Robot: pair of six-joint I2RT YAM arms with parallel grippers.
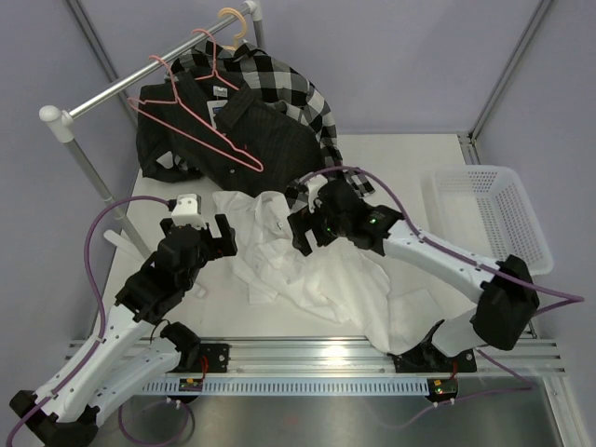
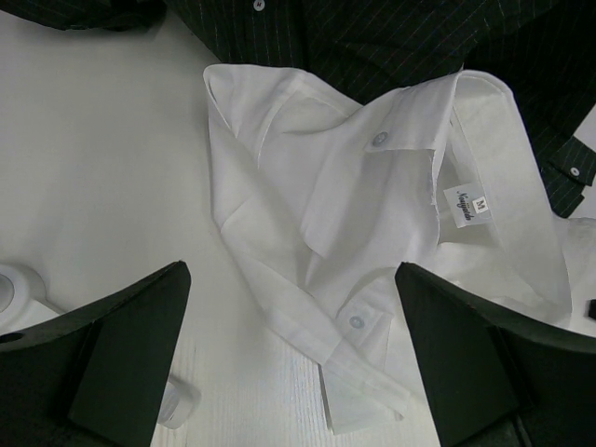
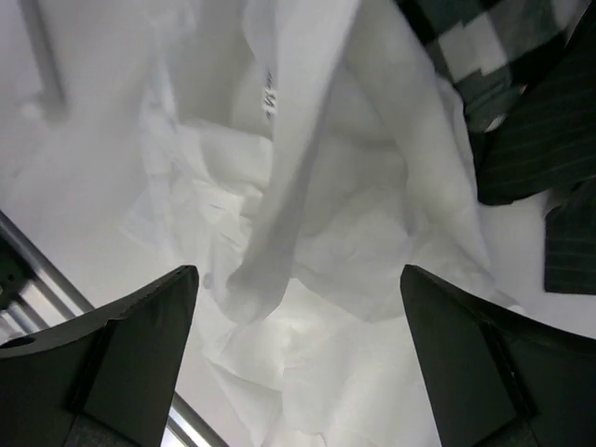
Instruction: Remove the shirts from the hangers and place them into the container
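My right gripper's open fingers have the white shirt's collar (image 3: 300,168) standing up between them, so I go on lowering them until they straddle the fold (image 3: 264,279) beside its label and then close.
The white shirt (image 1: 307,270) lies crumpled on the table off any hanger, its collar and cuff (image 2: 345,186) under my left wrist. My left gripper (image 1: 198,233) (image 2: 292,272) hovers open over that cuff, holding nothing. My right gripper (image 1: 312,216) (image 3: 298,272) stands open just above the white folds (image 3: 326,233), nothing between its fingers. The dark striped shirt (image 1: 251,135) hangs from the rail at the back with a pink hanger (image 1: 200,130) across it. Behind it hangs the checked shirt (image 1: 279,79) on a beige hanger (image 1: 219,60). The container (image 1: 489,214) sits at the right edge.
A silver rail (image 1: 140,79) on a white post (image 1: 58,121) crosses the back left, with a beige hanger (image 1: 233,23) hooked near its far end. An aluminium base rail (image 1: 317,358) runs along the near edge.
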